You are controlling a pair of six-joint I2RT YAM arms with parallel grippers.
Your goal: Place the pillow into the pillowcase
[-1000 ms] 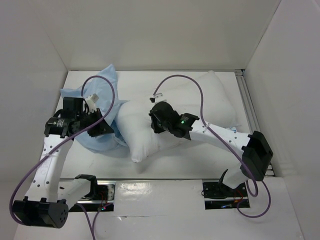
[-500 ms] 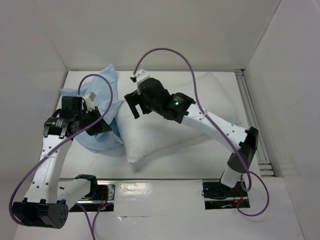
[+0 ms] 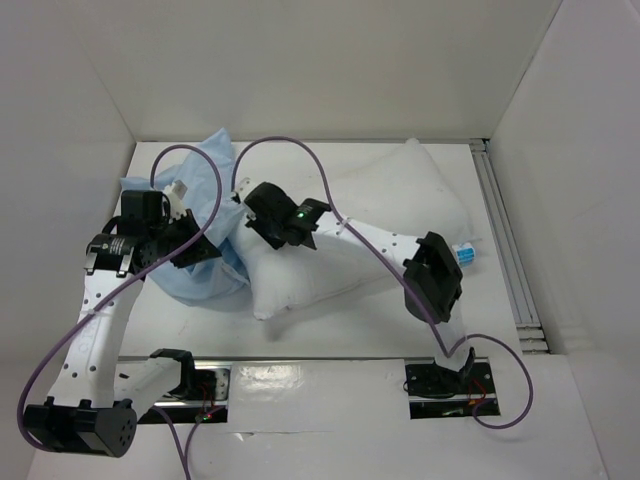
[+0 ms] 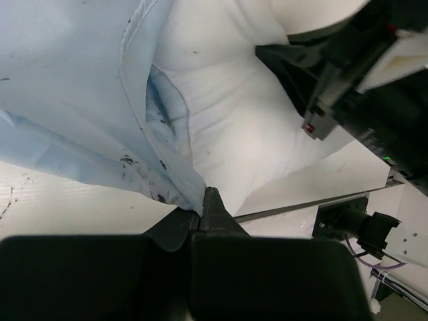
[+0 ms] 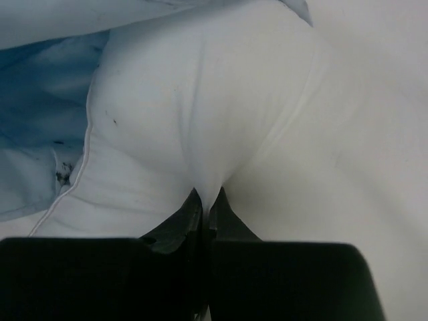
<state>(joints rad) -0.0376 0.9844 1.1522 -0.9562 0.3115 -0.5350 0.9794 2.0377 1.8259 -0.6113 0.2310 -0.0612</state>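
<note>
My right gripper should pull the pillow toward the table's far edge (image 3: 290,152) before it feeds the pillow into the pillowcase's opening, because the pillow's near corner (image 3: 264,306) sticks out past the pillowcase's hem.
The plump white pillow (image 3: 390,200) lies across the middle and right of the table, its left end against the mouth of the wrinkled light-blue pillowcase (image 3: 205,165). My left gripper (image 3: 207,252) is shut on the speckled hem of the pillowcase (image 4: 67,87), pinched at the gripper's tips (image 4: 200,202). My right gripper (image 3: 243,203) sits at the pillow's left end. In the right wrist view the gripper (image 5: 208,197) is shut on a raised fold of the pillow (image 5: 234,100), with the pillowcase (image 5: 40,80) just to the left. The pillow (image 4: 241,120) also shows beside the hem.
A metal rail (image 3: 505,240) runs along the table's right side, and white walls close in the back and both sides. A small blue-and-white thing (image 3: 466,254) lies by the right arm's elbow. The arms' base plates (image 3: 445,385) sit at the near edge.
My right gripper let go of the pillow's middle, swung left toward the pillowcase mouth and shut on the pillow's left end. The left gripper kept its hold in place.
</note>
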